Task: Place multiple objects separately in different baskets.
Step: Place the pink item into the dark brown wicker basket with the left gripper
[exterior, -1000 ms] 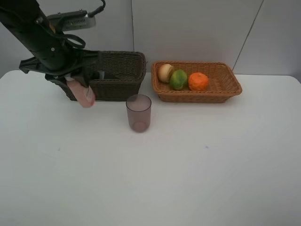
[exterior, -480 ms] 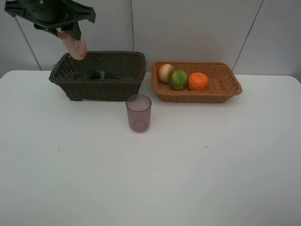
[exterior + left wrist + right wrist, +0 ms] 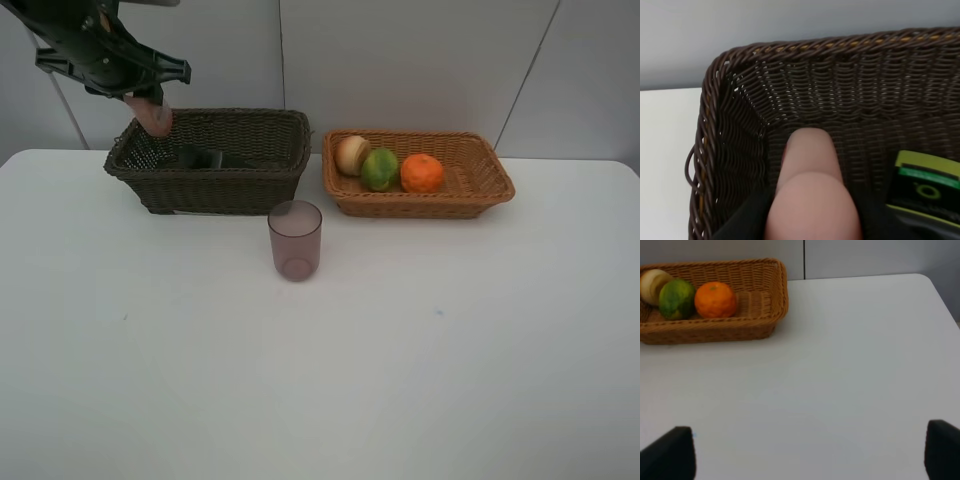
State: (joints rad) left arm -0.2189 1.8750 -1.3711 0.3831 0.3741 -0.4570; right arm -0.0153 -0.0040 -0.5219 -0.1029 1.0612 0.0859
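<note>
My left gripper holds the pink bottle [image 3: 152, 117] upright over free bottom beside the pump bottle. I'll carry on descending, releasing once its base meets the dark brown basket's bottom [image 3: 149, 155].
My left gripper [image 3: 148, 98] is shut on the pink bottle [image 3: 153, 117] and holds it over the far left corner of the dark brown basket [image 3: 245, 178]. In the left wrist view the pink bottle [image 3: 810, 190] points down into the dark basket [image 3: 850, 90], beside the dark pump bottle [image 3: 922, 195] lying inside. The pump bottle [image 3: 200, 157] also shows in the high view. The purplish cup [image 3: 295, 240] stands on the table in front of the baskets. The tan basket [image 3: 470, 195] holds the round fruit [image 3: 350, 153], the mango [image 3: 379, 169] and the orange [image 3: 422, 173]. My right gripper [image 3: 805, 455] is open and empty.
The white table [image 3: 400, 360] stretches wide in front of the baskets. A grey wall [image 3: 420, 60] stands right behind them. In the right wrist view the tan basket [image 3: 767, 315] with the orange [image 3: 715, 299] lies far ahead of the open fingertips [image 3: 667, 457].
My left arm carried the pink bottle from in front of the dark basket's left end, swung it up high, then lowered it over the basket's far left corner.
</note>
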